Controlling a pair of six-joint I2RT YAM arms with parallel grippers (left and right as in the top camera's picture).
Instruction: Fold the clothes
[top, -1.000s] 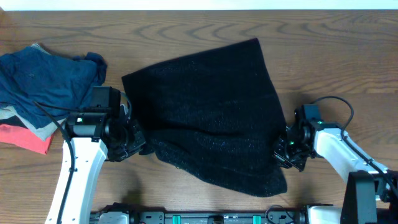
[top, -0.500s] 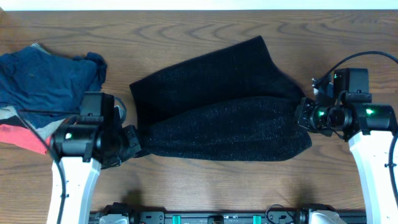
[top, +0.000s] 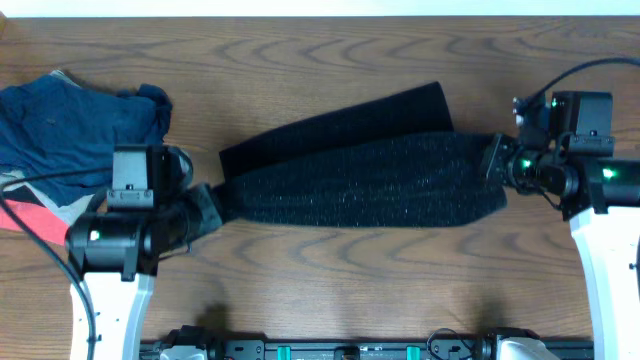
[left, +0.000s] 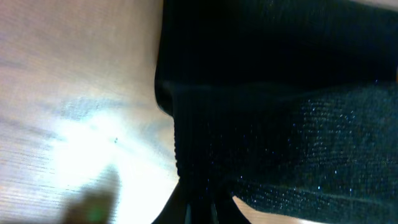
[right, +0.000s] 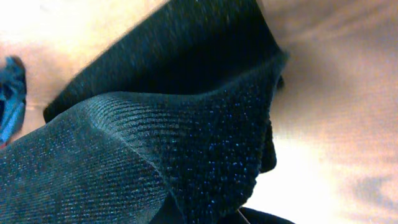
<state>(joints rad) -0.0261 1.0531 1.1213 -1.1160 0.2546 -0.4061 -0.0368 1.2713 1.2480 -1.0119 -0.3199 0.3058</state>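
Observation:
I keep moving my left gripper over the garment's flat far strip (top: 262, 152) and let go of the black garment's lifted edge (top: 350, 149) there, because much of that strip still lies uncovered beyond the edge.
A black knitted garment (top: 360, 172) is stretched sideways across the middle of the wooden table, its near edge lifted and carried over the rest. My left gripper (top: 215, 203) is shut on its left end, and my right gripper (top: 495, 165) is shut on its right end. In the left wrist view the black garment (left: 280, 118) fills the right half, pinched at the jaws (left: 202, 208). In the right wrist view the black garment (right: 186, 143) bunches over the jaws (right: 205, 208), which hides the fingertips.
A pile of other clothes lies at the left edge: a dark blue garment (top: 75, 120) over a red one (top: 35, 222). A sliver of blue shows in the right wrist view (right: 11, 93). The bare wooden table (top: 330, 290) lies in front of the garment.
Both grippers have lifted the garment's near edge and carried it toward the far side, pulling it taut. The garment has narrowed from a broad sheet into a long band.

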